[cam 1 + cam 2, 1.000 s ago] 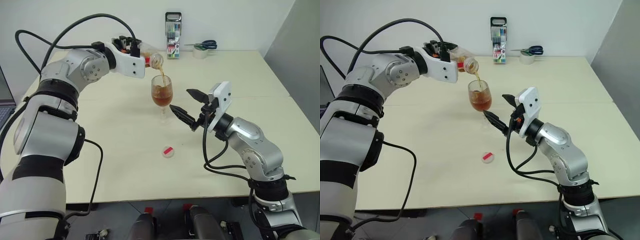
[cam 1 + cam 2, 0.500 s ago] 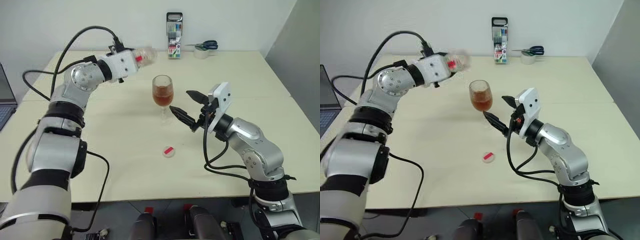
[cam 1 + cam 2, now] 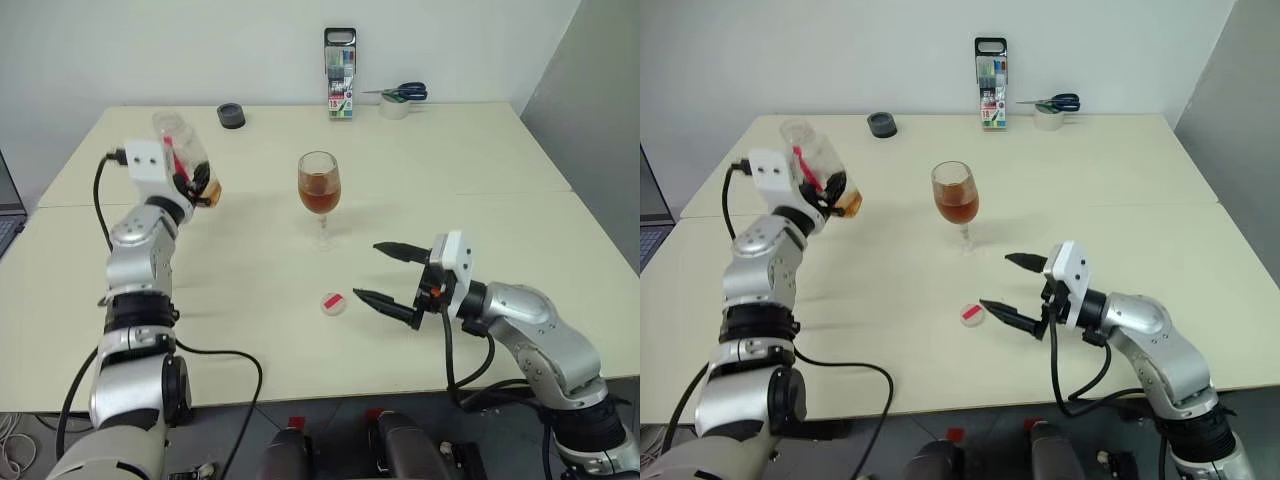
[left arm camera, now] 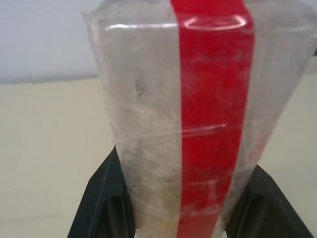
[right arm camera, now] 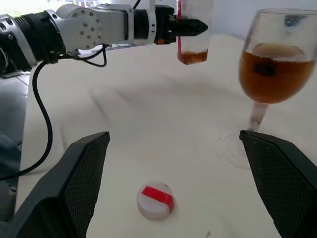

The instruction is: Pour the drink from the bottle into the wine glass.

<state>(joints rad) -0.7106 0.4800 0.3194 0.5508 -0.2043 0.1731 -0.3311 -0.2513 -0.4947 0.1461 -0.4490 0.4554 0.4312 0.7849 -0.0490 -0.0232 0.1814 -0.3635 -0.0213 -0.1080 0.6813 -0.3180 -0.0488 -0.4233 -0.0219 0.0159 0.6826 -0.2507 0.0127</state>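
The clear bottle (image 3: 184, 142) is almost upright above open table, away from the wine glass. My left gripper should go on lowering it until the bottle's base touches the table (image 3: 213, 232).
My left gripper (image 3: 188, 180) is shut on the clear bottle (image 3: 178, 145), held above the table's left side, well left of the wine glass (image 3: 319, 190). The bottle stands nearly upright, and a small amount of amber drink (image 3: 206, 190) rests at its lower end. Up close, its red label strip (image 4: 208, 124) sits between the black fingers (image 4: 106, 198). The wine glass stands mid-table, about half full of amber drink (image 5: 270, 69). My right gripper (image 3: 367, 270) hangs open, low and level, in front and to the right of the glass. The red-and-white cap (image 3: 335, 303) lies on the table beside its lower finger.
A marker box (image 3: 340, 85), scissors on a tape roll (image 3: 403, 98) and a black round object (image 3: 231, 115) stand along the far edge. A laptop's edge (image 3: 5, 200) shows at the far left.
Pouring has stopped. My left arm swung the bottle left and down, away from the glass, rolling it back nearly upright. My right gripper drew back and lowered, away from the glass's stem.
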